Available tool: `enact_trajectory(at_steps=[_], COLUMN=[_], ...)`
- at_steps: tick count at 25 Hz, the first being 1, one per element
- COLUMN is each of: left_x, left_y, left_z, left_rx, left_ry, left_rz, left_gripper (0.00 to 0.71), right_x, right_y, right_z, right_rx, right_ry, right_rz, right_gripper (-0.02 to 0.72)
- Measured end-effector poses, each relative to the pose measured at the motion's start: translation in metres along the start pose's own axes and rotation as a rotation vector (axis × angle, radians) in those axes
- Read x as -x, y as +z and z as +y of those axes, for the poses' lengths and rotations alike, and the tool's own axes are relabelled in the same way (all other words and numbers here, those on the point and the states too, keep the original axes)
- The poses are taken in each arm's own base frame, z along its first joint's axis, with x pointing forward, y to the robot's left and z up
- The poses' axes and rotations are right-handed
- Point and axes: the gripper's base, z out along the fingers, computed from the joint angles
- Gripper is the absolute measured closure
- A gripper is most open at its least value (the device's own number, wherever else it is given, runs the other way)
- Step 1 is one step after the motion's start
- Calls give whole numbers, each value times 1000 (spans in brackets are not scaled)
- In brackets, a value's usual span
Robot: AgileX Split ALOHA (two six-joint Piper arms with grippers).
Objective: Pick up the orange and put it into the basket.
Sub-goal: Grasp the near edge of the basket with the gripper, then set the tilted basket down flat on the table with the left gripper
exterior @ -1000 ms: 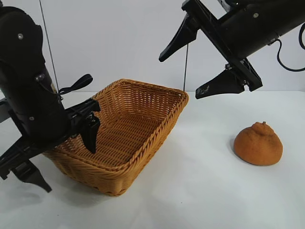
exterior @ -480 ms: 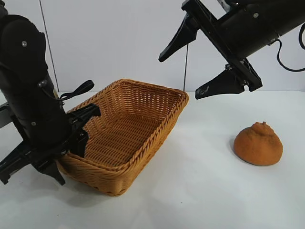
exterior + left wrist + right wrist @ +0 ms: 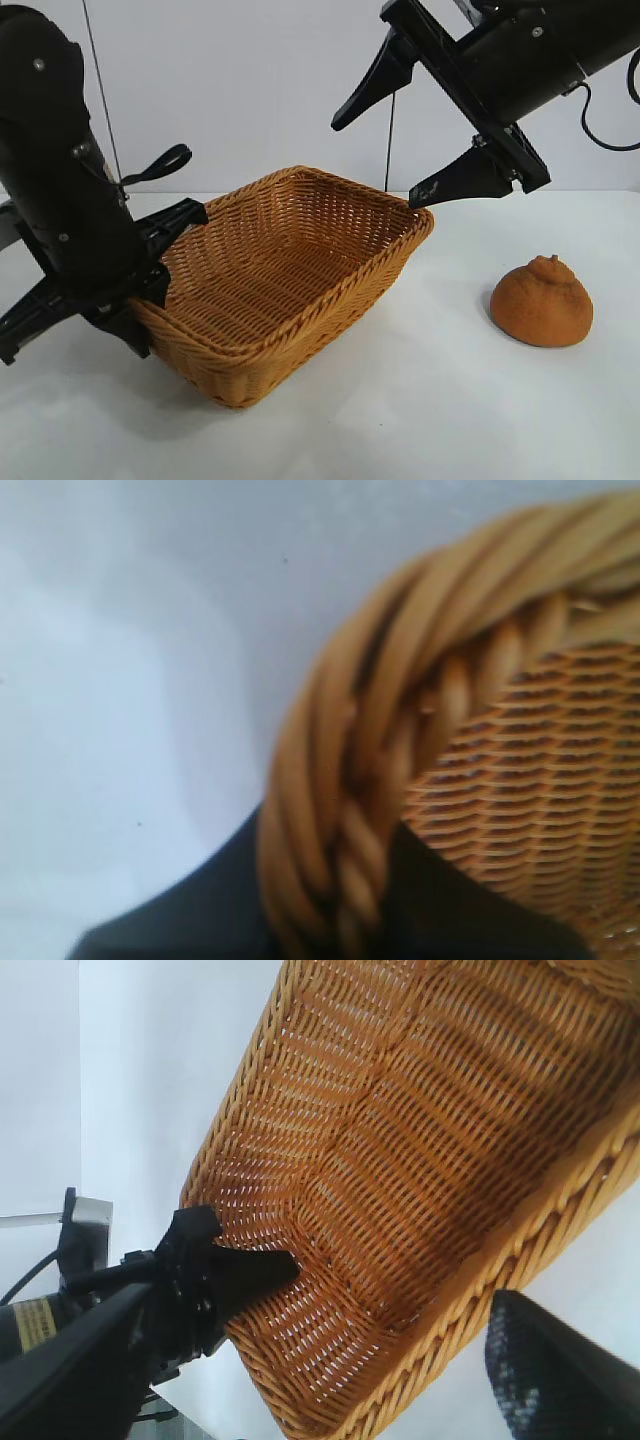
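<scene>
The basket is slanted, its near end (image 3: 232, 378) too close to my base, so next my left gripper swings the braided rim (image 3: 182, 336) outward until the basket stands straight before opening.
The orange (image 3: 541, 301) sits alone on the white table at the right, knobby neck up, with nothing touching it. The tan wicker basket (image 3: 330, 290) stands left of centre. My left gripper (image 3: 152, 285) is shut on the basket's left braided rim (image 3: 340, 780), one dark finger (image 3: 190, 920) outside the wall and the other inside. My right gripper (image 3: 375, 162) hangs open in the air above the basket's far right corner, well apart from the orange. In the right wrist view the basket wall (image 3: 545, 1230) fills the space below its spread fingers (image 3: 560, 1370).
The left arm's bulky black body (image 3: 60, 180) stands close against the basket's left side. Thin dark seams run down the white wall behind the basket. Bare white table (image 3: 430, 400) lies between basket and orange and along the front.
My left gripper has closed on the basket's left rim. The basket has slid and turned toward the right, its far corner now under the right gripper's lower finger. The right arm and orange stayed put.
</scene>
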Motion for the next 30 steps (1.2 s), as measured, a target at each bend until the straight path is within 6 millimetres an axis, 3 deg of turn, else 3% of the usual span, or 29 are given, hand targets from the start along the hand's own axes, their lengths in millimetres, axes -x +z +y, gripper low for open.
enact_trajectory(at_steps=[7,14,23,30], left_x=[42,60,70,75], left_y=[-18,-34,-5,14], left_z=[-8,-23,-46,-44], left_rx=[-78,-99,-12,25], left_ry=[95,290,661,750], left_rz=[56,77,235,241], left_gripper=[620,620,621,622], right_x=[0,0,-2,-2], right_y=[0,0,0,0], right_z=[0,0,1,1], right_rx=[0,2,9,9], right_ry=[0,0,0,0], right_rz=[0,5,24,25], right_gripper=[94,94,94,94])
